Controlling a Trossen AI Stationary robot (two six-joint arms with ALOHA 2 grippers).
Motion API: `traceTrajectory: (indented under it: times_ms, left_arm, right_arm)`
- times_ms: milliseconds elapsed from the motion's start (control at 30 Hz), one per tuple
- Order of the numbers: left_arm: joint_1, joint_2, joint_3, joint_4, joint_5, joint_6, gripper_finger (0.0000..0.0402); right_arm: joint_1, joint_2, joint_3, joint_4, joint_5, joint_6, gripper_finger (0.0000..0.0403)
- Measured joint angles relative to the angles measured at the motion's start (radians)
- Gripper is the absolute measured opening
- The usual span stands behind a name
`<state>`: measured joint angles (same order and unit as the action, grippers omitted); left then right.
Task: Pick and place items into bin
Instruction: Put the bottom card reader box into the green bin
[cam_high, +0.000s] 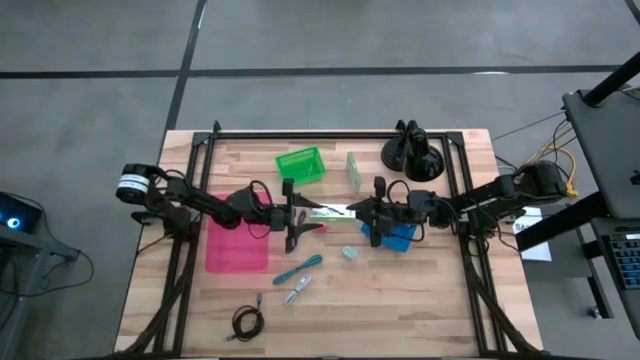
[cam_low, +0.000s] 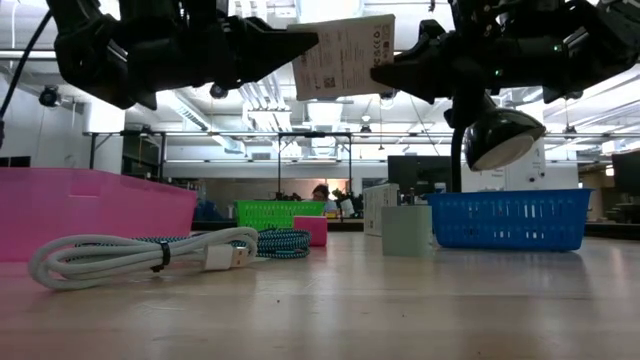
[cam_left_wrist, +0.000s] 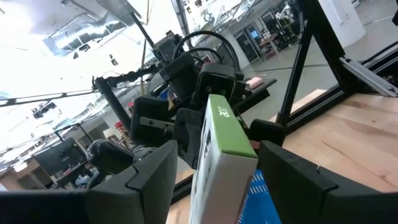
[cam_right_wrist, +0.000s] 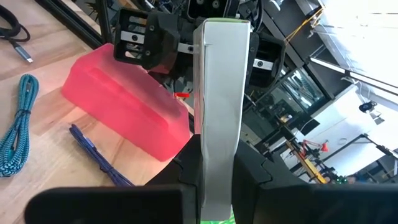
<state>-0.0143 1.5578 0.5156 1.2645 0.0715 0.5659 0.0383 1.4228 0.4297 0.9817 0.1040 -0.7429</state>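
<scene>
The robot's right gripper is holding the white box, but the green basket (cam_high: 300, 165) is closer to the left gripper, so the left gripper should first take the box's loose end (cam_low: 308, 76).
A flat white box with a green end (cam_high: 330, 211) hangs above the table's middle, between my two grippers. My right gripper (cam_high: 362, 210) is shut on it from the right. My left gripper (cam_high: 300, 215) is open; its fingers (cam_left_wrist: 149, 180) stand on either side of the box's other end (cam_left_wrist: 221, 149), with gaps showing. On the table lie a teal cable (cam_high: 300, 268), a white coiled cable (cam_high: 297, 290), a black coiled cable (cam_high: 247, 322), a pale blue bit (cam_high: 350, 254) and a dark purple bundled cable (cam_right_wrist: 99, 158). A pale green block (cam_high: 353, 170) stands farther back. My right gripper pinches the box by its two broad faces (cam_right_wrist: 214, 168) between its two fingers, at the box's right end. The fingers come level from the table's right and lie along the box. The box is lifted clear of the table and reaches out toward my left gripper.
A pink bin (cam_high: 237, 245) lies under my left arm. A blue basket (cam_high: 402, 238) sits under my right gripper, a green basket (cam_high: 300, 165) at the back and a black lamp (cam_high: 410, 155) at the back right. A white coiled cable (cam_low: 140, 255) lies near the low camera.
</scene>
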Motion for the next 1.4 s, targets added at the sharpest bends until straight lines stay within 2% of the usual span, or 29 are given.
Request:
traceTrajectory:
  times_ms: [200, 400, 667, 800, 1167, 1300, 1400]
  left_arm:
    - [0.001, 0.000, -0.001, -0.020, -0.006, 0.001, 0.0210]
    - [0.001, 0.000, -0.002, -0.036, -0.057, 0.007, 0.0210]
    - [0.001, 0.000, -0.002, -0.065, -0.081, 0.126, 0.0202]
    - [0.001, 0.000, -0.002, -0.076, -0.082, 0.131, 0.0170]
    - [0.001, 0.000, -0.003, -0.079, -0.083, 0.183, 0.0034]
    - [0.001, 0.000, -0.003, -0.079, -0.084, 0.182, 0.0032]
    - [0.001, 0.000, -0.003, -0.079, -0.086, 0.182, 0.0032]
  right_arm:
    - [0.000, 0.000, 0.000, 0.002, 0.000, 0.004, 0.0034]
    - [0.000, 0.000, 0.000, 0.005, 0.000, 0.003, 0.0034]
    - [0.000, 0.000, 0.004, 0.003, 0.000, 0.006, 0.0034]
    - [0.000, 0.000, 0.004, 0.002, 0.000, 0.006, 0.0034]
    - [0.001, 0.000, 0.004, -0.006, -0.001, 0.007, 0.0034]
    - [0.001, 0.000, 0.004, -0.006, -0.001, 0.007, 0.0034]
    - [0.001, 0.000, 0.004, -0.006, 0.000, 0.007, 0.0055]
